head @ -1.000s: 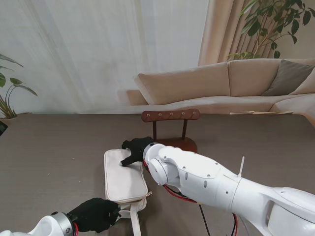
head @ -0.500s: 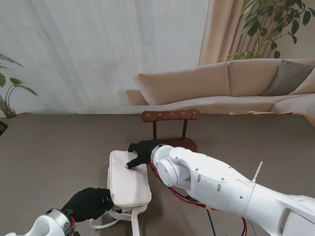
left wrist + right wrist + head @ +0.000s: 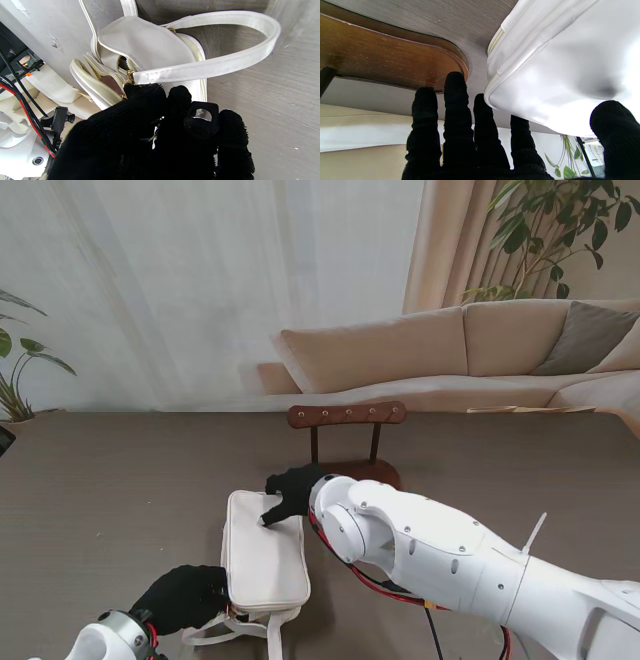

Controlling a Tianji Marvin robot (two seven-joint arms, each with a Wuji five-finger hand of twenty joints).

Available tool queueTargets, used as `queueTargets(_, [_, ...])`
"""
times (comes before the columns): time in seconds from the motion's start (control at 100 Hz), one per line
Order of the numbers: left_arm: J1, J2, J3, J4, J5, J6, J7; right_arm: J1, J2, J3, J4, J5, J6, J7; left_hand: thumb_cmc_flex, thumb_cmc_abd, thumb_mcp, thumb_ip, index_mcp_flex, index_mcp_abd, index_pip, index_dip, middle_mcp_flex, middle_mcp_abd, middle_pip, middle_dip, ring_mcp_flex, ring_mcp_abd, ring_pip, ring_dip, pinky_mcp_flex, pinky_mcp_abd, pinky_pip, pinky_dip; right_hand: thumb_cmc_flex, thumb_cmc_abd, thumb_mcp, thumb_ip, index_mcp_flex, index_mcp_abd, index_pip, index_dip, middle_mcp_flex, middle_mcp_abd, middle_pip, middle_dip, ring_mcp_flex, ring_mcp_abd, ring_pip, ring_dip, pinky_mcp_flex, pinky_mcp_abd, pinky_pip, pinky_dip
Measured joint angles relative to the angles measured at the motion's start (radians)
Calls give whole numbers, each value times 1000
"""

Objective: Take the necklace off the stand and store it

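Observation:
I expect the white bag's side [image 3: 268, 552] to buckle into soft creases when I grip and turn the bag, because a shaded dip [image 3: 600, 85] shows beside my thumb.
The white bag [image 3: 265, 555] lies flat on the table, its long side running away from me. My left hand [image 3: 185, 595] is at its near end, fingers curled shut at the gold zipper pull [image 3: 129, 75], where the bag [image 3: 145, 42] gapes a little and shows brownish lining. My right hand [image 3: 290, 485] rests open at the far end: the thumb [image 3: 612, 125] lies on the bag [image 3: 557, 62], and the fingers [image 3: 455, 100] reach past its corner toward the stand's base [image 3: 382, 57]. The wooden necklace stand [image 3: 346, 415] is upright just beyond. No necklace is visible anywhere.
The bag's strap [image 3: 212, 65] loops out over the grey table [image 3: 120, 480] by my left hand. Red and black cables [image 3: 370, 580] trail under my right forearm. A beige sofa [image 3: 470, 345] and plants [image 3: 15, 370] stand beyond the table's far edge.
The bag has slid a little to the right and its near end, earlier flared open, now looks flatter. My left hand shifted left along that end. My right hand followed the far end.

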Motion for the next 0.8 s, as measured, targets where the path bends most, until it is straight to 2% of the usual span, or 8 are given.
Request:
queueTargets(0.13, [10, 0, 5, -6, 23, 0, 19, -6, 5, 10, -14, -16, 5, 4, 0, 0, 1, 0, 0, 0, 0, 0, 1, -1, 0, 0, 20, 1, -7, -1, 12, 0, 0, 0, 18, -1, -2, 1, 74, 0, 27, 20, 76, 6, 6, 5, 28, 0, 7, 2, 63, 0, 23, 0])
queueTargets(0.27, [-1, -7, 33, 11, 24, 27, 115, -21, 21, 28, -41, -37, 10, 15, 0, -4, 5, 0, 1, 0, 0, 0, 12, -2, 1, -10, 44, 6, -11, -11, 36, 7, 0, 0, 28, -1, -3, 1, 167, 0, 90, 41, 171, 6, 34, 28, 90, 0, 23, 11, 75, 0, 44, 0])
queueTargets(0.45, [-38, -24, 57, 44, 36, 51, 183, -36, 42, 41, -76, -92, 24, 36, 0, -8, 12, 0, 3, 0, 0, 0, 12, -2, 1, -12, 48, 8, -19, -15, 41, 13, 0, -2, 38, -17, -4, 4, 333, 15, 167, 119, 312, -35, 44, 55, 185, -7, 50, 29, 113, 0, 93, 0])
queueTargets(0.58, [-69, -32, 66, 64, 28, 59, 211, -40, 60, 41, -101, -140, 41, 63, 0, -19, 14, 0, 13, 0, -1, -1, 12, -2, 1, -13, 52, 11, -20, -25, 46, 19, 0, -3, 51, -16, -5, 7, 475, 33, 298, 168, 387, -52, 59, 69, 221, -12, 65, 40, 113, 0, 121, 0])
queueTargets(0.67, [-92, -34, 71, 78, 3, 59, 210, -50, 69, 44, -108, -196, 40, 66, 0, -19, 14, 0, 13, 0, -1, -1, 22, -2, 1, -13, 53, 13, -21, -25, 46, 21, 0, -5, 50, -25, -18, 7, 457, 1, 302, 172, 378, -52, 58, 75, 230, -12, 60, 41, 114, 0, 123, 0])
queueTargets(0.75, [-111, -34, 74, 88, 1, 59, 204, -58, 74, 48, -109, -242, 32, 64, 0, -19, 15, 0, 13, 0, -1, -1, 22, -2, 1, -13, 70, 14, -31, -25, 51, 22, 1, -9, 47, -25, -18, 7, 373, -7, 273, 174, 294, -52, 36, 79, 203, -11, 33, 41, 114, 0, 123, 0])
queueTargets(0.8, [-120, -34, 76, 93, 1, 59, 199, -58, 76, 44, -108, -241, 34, 63, 0, -19, 15, 0, 13, 0, -1, -1, 22, -2, 1, -13, 70, 14, -31, -25, 53, 22, 1, -11, 12, -31, 1, 7, 269, 16, 220, 175, 218, -52, 18, 79, 165, -7, 17, 41, 114, 0, 123, 0])
